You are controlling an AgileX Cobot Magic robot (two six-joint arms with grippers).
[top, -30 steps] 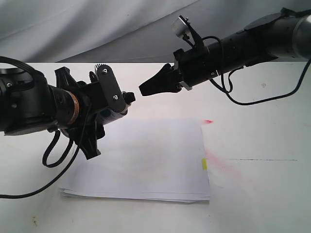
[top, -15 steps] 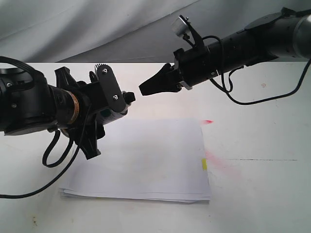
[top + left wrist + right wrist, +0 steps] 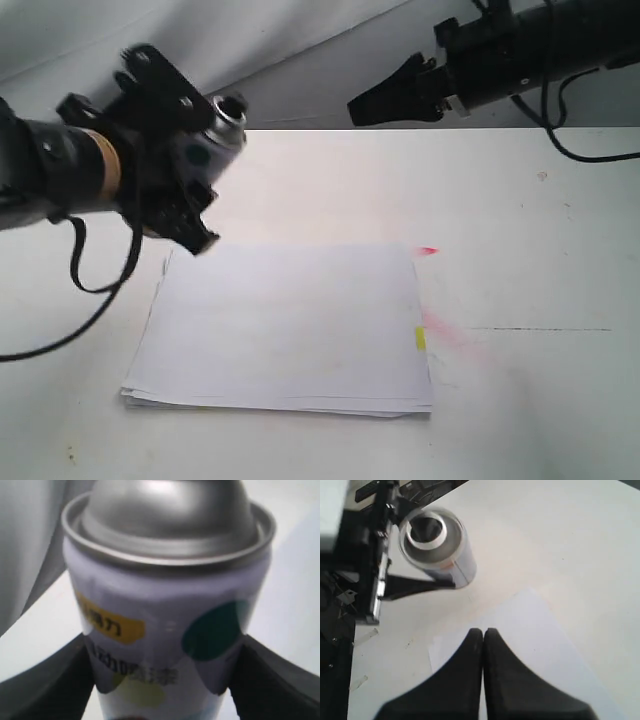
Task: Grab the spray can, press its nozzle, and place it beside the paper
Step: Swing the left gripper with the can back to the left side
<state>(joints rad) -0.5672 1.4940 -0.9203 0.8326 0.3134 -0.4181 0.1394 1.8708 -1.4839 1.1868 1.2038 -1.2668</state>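
The spray can (image 3: 213,140) is tilted in my left gripper. I should therefore swing back and turn it upright before I lower it next to the paper's far corner (image 3: 164,246).
My left gripper (image 3: 196,150) is shut on the spray can (image 3: 212,138), holding it in the air above the table's far left, tilted with its top pointing up and right. In the left wrist view the fingers (image 3: 272,680) clamp the white dotted label of the can (image 3: 165,615) below the silver dome; the nozzle is cut off there. In the right wrist view the nozzle (image 3: 427,529) is a dark spot inside the silver rim. My right gripper (image 3: 354,106) (image 3: 483,631) is shut and empty, high at the back, well apart from the can. The paper (image 3: 290,330) (image 3: 535,630) lies flat below.
A yellow tab (image 3: 420,338) sticks out at the paper's right edge. Pink stains (image 3: 445,332) mark the white table (image 3: 540,260) just right of the paper. A grey cloth backdrop (image 3: 300,50) hangs behind. Black cables trail from both arms.
The left arm has swung up and left, turning the can with it. The right gripper, earlier close to the nozzle, has pulled back up and to the right.
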